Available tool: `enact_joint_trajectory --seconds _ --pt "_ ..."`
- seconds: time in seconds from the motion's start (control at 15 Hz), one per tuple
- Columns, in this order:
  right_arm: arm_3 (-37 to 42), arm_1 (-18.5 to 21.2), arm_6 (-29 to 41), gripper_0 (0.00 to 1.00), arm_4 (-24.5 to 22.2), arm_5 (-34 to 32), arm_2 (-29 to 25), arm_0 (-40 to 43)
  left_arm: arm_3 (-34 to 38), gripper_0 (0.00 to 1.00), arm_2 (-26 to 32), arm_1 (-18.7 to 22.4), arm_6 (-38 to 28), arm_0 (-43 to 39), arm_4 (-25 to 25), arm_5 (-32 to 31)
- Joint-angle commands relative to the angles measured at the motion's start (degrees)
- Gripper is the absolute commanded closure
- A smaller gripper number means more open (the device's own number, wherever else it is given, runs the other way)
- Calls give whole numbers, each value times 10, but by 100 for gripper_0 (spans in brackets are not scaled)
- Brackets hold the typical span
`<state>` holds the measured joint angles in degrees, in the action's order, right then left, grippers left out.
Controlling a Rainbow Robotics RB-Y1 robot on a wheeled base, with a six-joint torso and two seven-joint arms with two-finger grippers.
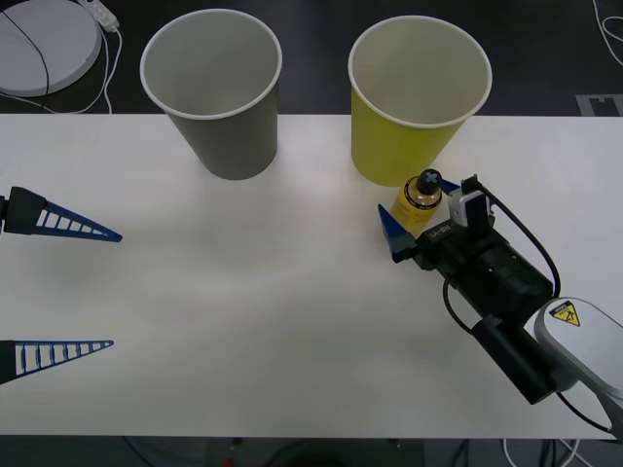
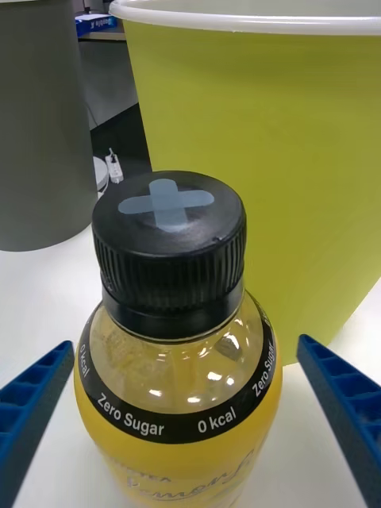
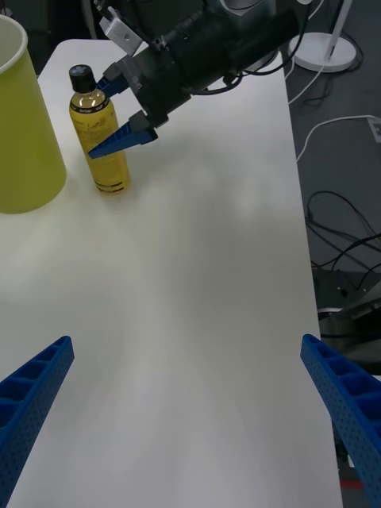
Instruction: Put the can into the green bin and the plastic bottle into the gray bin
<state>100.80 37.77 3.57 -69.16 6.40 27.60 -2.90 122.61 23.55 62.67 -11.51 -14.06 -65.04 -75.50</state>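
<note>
I expect the plastic bottle to tip against the gray bin's inside when I drop it, because the gray bin's wide opening (image 1: 211, 64) leaves a lot of room around the slim plastic bottle (image 1: 418, 202).
The plastic bottle (image 1: 421, 195) stands upright on the white table, just in front of the green bin (image 1: 404, 146). It holds yellow liquid and has a black cap. My right gripper (image 1: 423, 209) is open around it, one blue finger on each side with a gap to the bottle (image 2: 178, 317). The gray bin (image 1: 219, 126) stands at the back left, beside the green bin (image 2: 262, 119). My left gripper (image 1: 115, 290) is open over the table's left side, holding nothing. The left wrist view shows the bottle (image 3: 99, 135) between the right gripper's fingers (image 3: 119, 143). The can is out of view.
A white round base (image 1: 44, 44) with a cable lies behind the table at the back left. The table (image 1: 243, 321) is bare between the two arms. Cables (image 3: 341, 230) run over the floor beyond the table's edge.
</note>
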Motion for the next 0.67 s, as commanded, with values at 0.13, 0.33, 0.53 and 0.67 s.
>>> enact_joint_trajectory --seconds 0.13,0.33,0.53,0.67 --pt "0 -2 6 100 2 0 1 -2 0 0 0 0 0 0 0 0" --pt "0 -2 7 100 0 0 1 -2 0 0 0 0 0 0 0 0" --pt "0 -2 10 100 0 -1 1 -3 0 0 0 0 0 0 0 0" --pt "2 -2 11 100 1 -7 0 -3 0 0 0 0 0 0 0 0"
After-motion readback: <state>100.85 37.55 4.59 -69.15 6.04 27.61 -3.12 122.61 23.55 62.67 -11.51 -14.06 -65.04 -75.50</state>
